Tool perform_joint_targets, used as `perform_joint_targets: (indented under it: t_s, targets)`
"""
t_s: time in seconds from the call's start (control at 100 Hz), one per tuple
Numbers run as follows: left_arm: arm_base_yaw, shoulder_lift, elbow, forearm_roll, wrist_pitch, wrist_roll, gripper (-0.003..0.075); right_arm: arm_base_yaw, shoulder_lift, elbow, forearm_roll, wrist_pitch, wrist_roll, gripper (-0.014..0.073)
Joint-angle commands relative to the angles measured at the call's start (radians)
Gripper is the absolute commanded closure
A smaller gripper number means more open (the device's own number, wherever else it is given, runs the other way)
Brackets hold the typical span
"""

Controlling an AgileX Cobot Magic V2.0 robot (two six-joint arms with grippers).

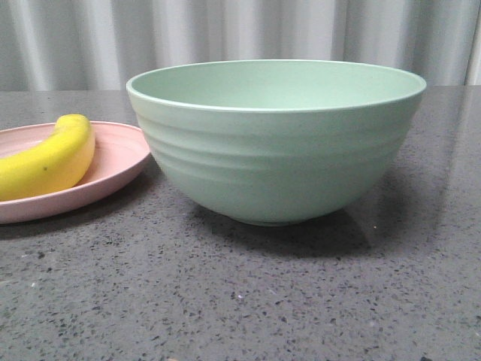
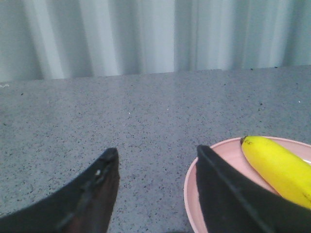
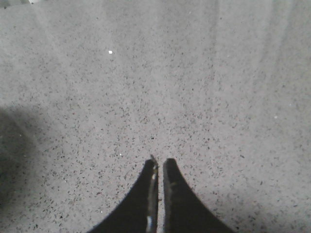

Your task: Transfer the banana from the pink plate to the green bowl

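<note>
The robot's left gripper is open and the yellow banana lies clear of the green bowl, so the gripper keeps heading for the banana (image 1: 49, 164) until it has a finger on each side of it.
The yellow banana (image 1: 51, 159) lies on the pink plate (image 1: 120, 162) at the left of the front view. The green bowl (image 1: 275, 139) stands in the middle, right of the plate, and looks empty as far as its inside shows. In the left wrist view my left gripper (image 2: 156, 154) is open and empty above the table; one finger overlaps the plate's (image 2: 221, 150) near edge, and the banana (image 2: 277, 167) lies just beyond that finger. My right gripper (image 3: 161, 162) is shut and empty over bare table. Neither gripper shows in the front view.
The table (image 1: 240, 301) is dark grey speckled stone. A pale pleated curtain (image 1: 225, 34) hangs behind its far edge. A dark shadow (image 3: 12, 155) falls at one edge of the right wrist view.
</note>
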Motion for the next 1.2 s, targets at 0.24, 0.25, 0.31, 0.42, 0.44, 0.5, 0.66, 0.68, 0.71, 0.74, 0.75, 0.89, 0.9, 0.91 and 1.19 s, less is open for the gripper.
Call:
perform_joint_targets:
  t_s: [0.24, 0.25, 0.31, 0.42, 0.44, 0.5, 0.66, 0.68, 0.71, 0.74, 0.75, 0.89, 0.9, 0.91, 1.19]
  targets:
    - [-0.111, 0.174, -0.243, -0.003, 0.183, 0.000, 0.0323, -0.005, 0.029, -0.038, 0.005, -0.079, -0.007, 0.0657]
    - [-0.117, 0.179, -0.249, -0.003, 0.191, 0.000, 0.0323, -0.005, 0.029, -0.038, 0.005, -0.079, -0.007, 0.0657]
    - [-0.169, 0.228, -0.304, -0.003, 0.259, 0.000, 0.0323, -0.005, 0.029, -0.038, 0.005, -0.079, -0.007, 0.0657]
    - [-0.252, 0.321, -0.389, -0.003, 0.370, 0.000, 0.0323, -0.005, 0.029, -0.038, 0.005, -0.079, -0.007, 0.0657]
    - [-0.267, 0.334, -0.399, -0.003, 0.389, 0.000, 0.0323, -0.005, 0.029, -0.038, 0.005, -0.079, -0.007, 0.0657]
    - [-0.308, 0.391, -0.440, -0.003, 0.436, 0.000, 0.0323, -0.005, 0.029, -0.038, 0.005, -0.079, -0.007, 0.0657]
    - [-0.364, 0.523, -0.520, -0.049, 0.539, 0.000, 0.0323, -0.005, 0.029, -0.038, 0.005, -0.075, -0.007, 0.0657]
    - [-0.366, 0.537, -0.529, -0.068, 0.554, 0.000, 0.0323, -0.005, 0.029, -0.038, 0.005, -0.075, -0.007, 0.0657]
    - [-0.368, 0.555, -0.539, -0.097, 0.571, 0.000, 0.0323, -0.005, 0.029, -0.038, 0.005, -0.070, -0.007, 0.0657]
    - [-0.370, 0.572, -0.548, -0.111, 0.585, 0.000, 0.0323, -0.005, 0.029, -0.038, 0.005, -0.068, -0.007, 0.0657]
    - [-0.370, 0.579, -0.553, -0.113, 0.591, 0.000, 0.0323, -0.005, 0.029, -0.038, 0.005, -0.068, -0.007, 0.0657]
    - [-0.370, 0.640, -0.583, -0.138, 0.627, 0.000, 0.0323, -0.005, 0.029, -0.038, 0.005, -0.062, -0.007, 0.0657]
    - [-0.370, 0.642, -0.583, -0.142, 0.627, 0.000, 0.0323, -0.005, 0.029, -0.038, 0.005, -0.062, -0.007, 0.0657]
    - [-0.370, 0.647, -0.585, -0.144, 0.627, 0.000, 0.0323, -0.005, 0.029, -0.038, 0.005, -0.062, -0.007, 0.0657]
    - [-0.370, 0.719, -0.597, -0.162, 0.683, 0.004, 0.0323, -0.005, 0.029, -0.038, 0.005, -0.062, -0.007, 0.0657]
